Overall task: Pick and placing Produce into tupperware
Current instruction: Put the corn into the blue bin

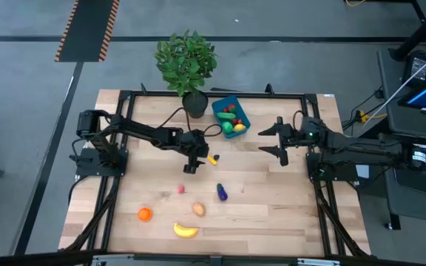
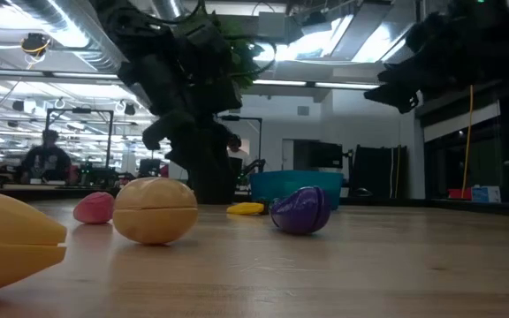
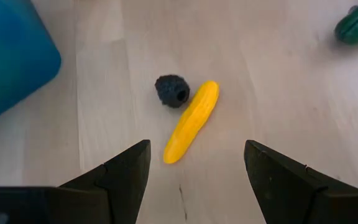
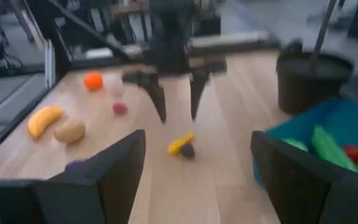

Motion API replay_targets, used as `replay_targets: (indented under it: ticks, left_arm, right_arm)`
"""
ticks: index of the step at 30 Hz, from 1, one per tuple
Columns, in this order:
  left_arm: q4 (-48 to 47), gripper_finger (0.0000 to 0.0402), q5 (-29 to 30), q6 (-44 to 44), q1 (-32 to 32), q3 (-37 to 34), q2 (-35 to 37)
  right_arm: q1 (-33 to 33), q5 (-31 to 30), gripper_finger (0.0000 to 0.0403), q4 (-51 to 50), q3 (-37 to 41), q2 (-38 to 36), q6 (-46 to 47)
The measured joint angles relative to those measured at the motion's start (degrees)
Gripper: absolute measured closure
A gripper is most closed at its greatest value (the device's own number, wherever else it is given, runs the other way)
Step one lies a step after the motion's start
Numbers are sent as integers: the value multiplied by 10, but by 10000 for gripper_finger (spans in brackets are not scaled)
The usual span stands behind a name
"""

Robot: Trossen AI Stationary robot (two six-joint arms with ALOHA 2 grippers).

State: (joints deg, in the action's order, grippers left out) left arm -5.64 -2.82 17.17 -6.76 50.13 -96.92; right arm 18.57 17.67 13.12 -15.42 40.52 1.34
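My left gripper keeps going down and closes at the yellow piece's near end [image 3: 178,145], because that end is clear of the dark berry [image 3: 172,91] and centred ahead of the open fingers.
The blue tupperware [image 1: 230,117] stands at the far middle of the table with several produce pieces inside. A small yellow piece [image 3: 191,121] lies on the wood beside a dark berry [image 3: 171,91]. My left gripper [image 1: 191,167] hangs open just above the table next to them; its wrist view shows the yellow piece ahead between the two fingers, untouched. A purple eggplant [image 1: 221,193], pink berry [image 1: 181,189], tan potato [image 1: 198,210], orange [image 1: 145,214] and banana [image 1: 186,230] lie nearer the front edge. My right gripper [image 1: 279,139] waits open, raised at the right.
A leafy potted plant [image 1: 187,63] in a dark pot [image 1: 194,103] stands just left of the tupperware at the far edge. A black frame rail runs around the table top. Bare wood lies between the two grippers and along the right front.
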Motion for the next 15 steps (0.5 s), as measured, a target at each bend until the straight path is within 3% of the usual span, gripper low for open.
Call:
replay_targets:
  ticks: [8,15]
  left_arm:
    - [12,149,-31,1,-16,3,-6]
    - [26,149,-44,14,-16,3,-6]
  right_arm:
    - [1,-18,110,15,47,-80,-3]
    - [1,-36,110,7,48,-93,-1]
